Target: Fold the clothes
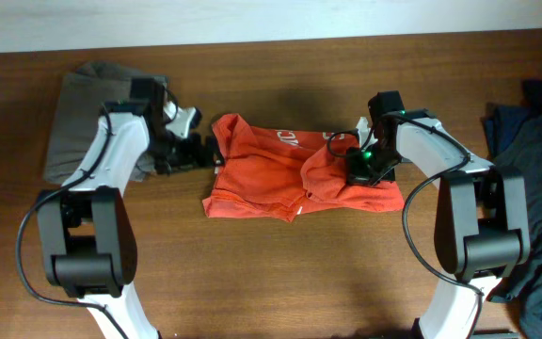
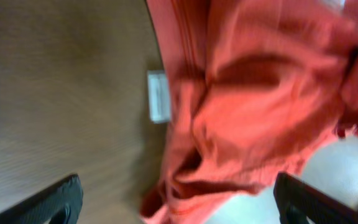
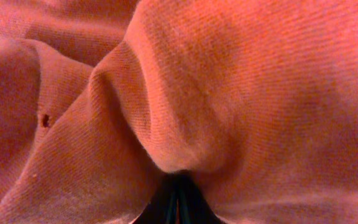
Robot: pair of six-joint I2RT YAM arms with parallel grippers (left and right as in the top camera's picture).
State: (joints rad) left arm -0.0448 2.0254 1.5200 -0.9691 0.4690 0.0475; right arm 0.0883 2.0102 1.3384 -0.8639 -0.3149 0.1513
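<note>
The orange-red T-shirt lies bunched (image 1: 327,177) under the robot's right gripper, so the right gripper should open and the left gripper should raise the T-shirt's end (image 1: 230,155) by the white label.
The orange-red T-shirt (image 1: 271,174) lies crumpled mid-table, white lettering partly showing near its top. My left gripper (image 1: 205,155) is at the shirt's left edge; in the left wrist view its fingers are wide apart with the shirt's hem (image 2: 241,106) and a white label (image 2: 159,96) ahead of them, nothing held. My right gripper (image 1: 358,168) is on the shirt's right side, shut on a pinched fold of the orange-red fabric (image 3: 185,93), which fills the right wrist view.
A grey-brown garment (image 1: 83,113) lies at the far left, partly under the left arm. Dark blue-grey clothes (image 1: 534,160) are piled at the right edge. The wooden table (image 1: 280,273) runs to a pale wall at the back.
</note>
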